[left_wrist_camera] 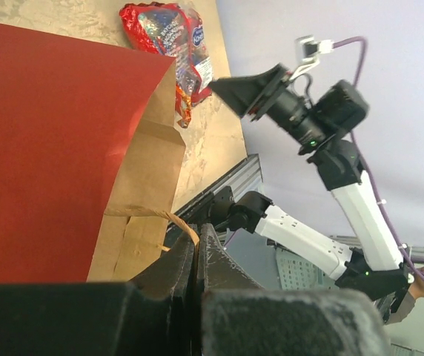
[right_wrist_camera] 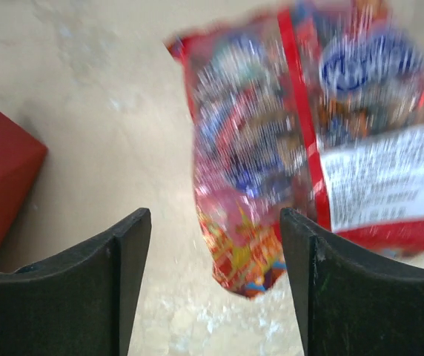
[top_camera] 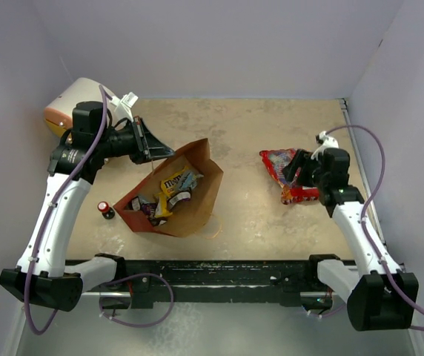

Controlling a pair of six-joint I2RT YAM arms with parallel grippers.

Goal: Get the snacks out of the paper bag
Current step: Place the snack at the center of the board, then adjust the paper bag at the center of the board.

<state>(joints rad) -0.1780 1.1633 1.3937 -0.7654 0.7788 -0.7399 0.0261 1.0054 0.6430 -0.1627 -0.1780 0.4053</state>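
I should use my left gripper to tip the paper bag's opening [top_camera: 181, 194] toward my right gripper by the string handle [left_wrist_camera: 153, 213], because the opening faces up and snacks are still inside the bag.
The paper bag [top_camera: 197, 204], red outside and brown inside, lies open on its side at centre-left. Several snacks [top_camera: 169, 194] show in its mouth, among them a yellow candy packet. My left gripper [top_camera: 155, 152] is above the bag's far edge, shut on the string handle [left_wrist_camera: 160, 216]. The bag's red wall [left_wrist_camera: 49, 133] fills the left part of the left wrist view. A large red-and-clear snack bag [top_camera: 279, 167] lies on the table at the right. My right gripper [top_camera: 302, 176] hovers over it, open, the bag [right_wrist_camera: 308, 148] blurred below the spread fingers [right_wrist_camera: 127, 252].
A white drum with an orange end [top_camera: 71, 107] sits at the back left corner. A small red-and-dark item [top_camera: 106, 210] lies on the table left of the paper bag. Grey walls close in on three sides, and the arm rail [top_camera: 212, 271] runs along the near edge.
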